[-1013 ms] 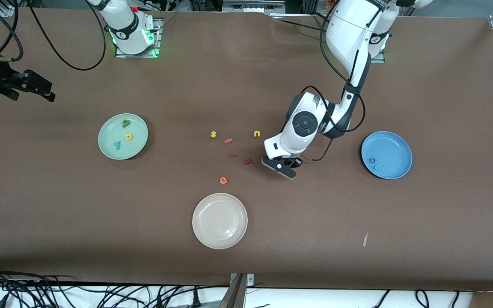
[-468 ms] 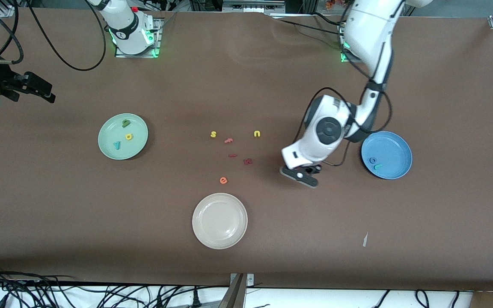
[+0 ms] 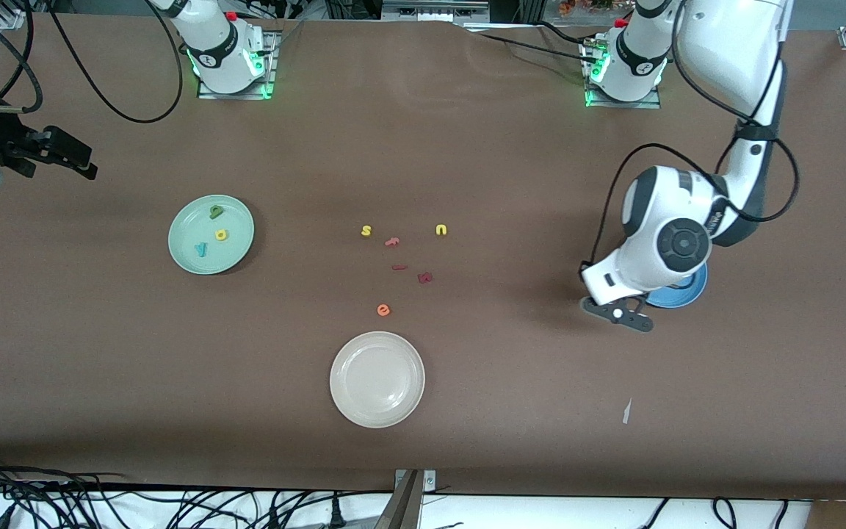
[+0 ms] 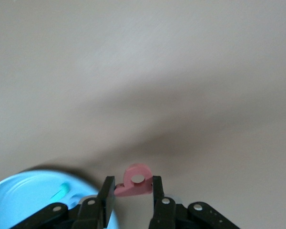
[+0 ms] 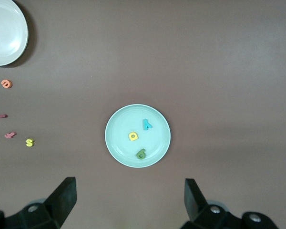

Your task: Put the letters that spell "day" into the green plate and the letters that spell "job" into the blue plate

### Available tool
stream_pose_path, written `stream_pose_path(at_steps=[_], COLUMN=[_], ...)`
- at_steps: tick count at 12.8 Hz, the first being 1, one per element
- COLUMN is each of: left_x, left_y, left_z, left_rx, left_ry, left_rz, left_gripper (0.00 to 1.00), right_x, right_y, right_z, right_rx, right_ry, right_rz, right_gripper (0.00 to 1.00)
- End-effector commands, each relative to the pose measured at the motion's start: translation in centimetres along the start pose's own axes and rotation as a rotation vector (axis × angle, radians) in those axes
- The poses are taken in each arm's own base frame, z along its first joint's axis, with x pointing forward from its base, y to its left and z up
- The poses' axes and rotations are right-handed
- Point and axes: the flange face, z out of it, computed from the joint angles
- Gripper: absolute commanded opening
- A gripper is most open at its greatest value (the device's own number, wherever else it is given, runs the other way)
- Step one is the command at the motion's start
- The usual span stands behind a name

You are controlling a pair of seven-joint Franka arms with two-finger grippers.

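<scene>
My left gripper has the salmon-red "b" (image 4: pixel 136 181) hanging free outside the blue plate's rim, so it should keep going over the plate and let go of the letter next to the teal "j" (image 4: pixel 61 192).
My left gripper (image 3: pixel 617 312) is shut on the salmon-red "b" (image 4: pixel 136 183) and hangs over the table just beside the rim of the blue plate (image 3: pixel 681 297). The left arm hides most of that plate. In the left wrist view the blue plate (image 4: pixel 24 200) holds the teal "j" (image 4: pixel 62 191). The green plate (image 3: pixel 186 224) carries a green letter (image 3: pixel 215 211), a yellow one (image 3: pixel 222 234) and the teal "y" (image 3: pixel 202 249). My right gripper (image 3: pixel 70 156) waits open at the right arm's end of the table, high above the green plate (image 5: pixel 119 138).
Loose letters lie mid-table: a yellow "s" (image 3: pixel 366 231), a yellow "u" (image 3: pixel 441 230), an orange "e" (image 3: pixel 383 310) and dark red pieces (image 3: pixel 425 278). A cream-white plate (image 3: pixel 377 379) sits nearer the front camera. A paper scrap (image 3: pixel 626 411) lies near the front.
The left arm has swung from the loose letters toward the blue plate, carrying the "b". The right arm has stayed put.
</scene>
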Motion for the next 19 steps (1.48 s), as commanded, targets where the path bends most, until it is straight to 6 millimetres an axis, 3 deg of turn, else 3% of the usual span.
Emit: stream_pose_path(at_steps=[1, 4, 5, 6, 7, 8, 11, 13, 14, 15, 18, 19], left_x=[-3.4, -6.4, -7.2, -7.6, -7.5, -7.6, -8.7, -11.1, -12.7, -13.0, -13.5, -12.6], left_y=[-3.8, -8.9, -9.5, -10.0, -10.0, -10.0, -10.9, -10.4, -10.0, -9.6, -8.5, -7.6], left_z=[-0.1, 0.4, 0.7, 0.9, 1.1, 0.9, -0.2, -1.5, -3.3, -4.8, -11.9, -14.7], left_rx=[-0.006, -0.016, -0.004, -0.002, -0.001, 0.0, 0.0, -0.017, -0.02, -0.005, 0.036, 0.044], left_ry=[-0.039, -0.113, -0.129, -0.135, -0.133, -0.131, -0.111, -0.094, -0.057, -0.001, 0.141, 0.166], left_rz=[0.064, 0.127, 0.137, 0.131, 0.128, 0.122, 0.1, 0.088, 0.083, 0.088, 0.091, 0.071], left_gripper=[0.15, 0.15, 0.18, 0.28, 0.67, 1.0, 1.0, 1.0, 1.0, 1.0, 1.0, 1.0], right_x=[0.3, 0.3, 0.3, 0.4, 0.4, 0.4, 0.4, 0.4, 0.4, 0.4, 0.4, 0.4], right_y=[-0.1, -0.2, -0.2, -0.4, -0.4, -0.2, -0.2, -0.2, -0.3, -0.3, -0.2, -0.3], right_z=[-0.6, -0.6, -0.6, -0.5, -0.5, -0.5, -0.5, -0.5, -0.5, -0.5, -0.5, -0.5], right_rx=[0.015, 0.012, 0.008, 0.005, 0.011, 0.011, 0.006, 0.011, 0.011, 0.011, 0.005, 0.005], right_ry=[0.007, 0.007, 0.007, 0.007, 0.006, 0.006, 0.006, 0.006, 0.006, 0.006, 0.007, 0.007], right_rz=[0.002, -0.002, -0.003, -0.006, -0.005, -0.003, -0.003, -0.003, -0.006, -0.005, -0.003, -0.005], right_gripper=[1.0, 1.0, 1.0, 1.0, 1.0, 1.0, 1.0, 1.0, 1.0, 1.0, 1.0, 1.0])
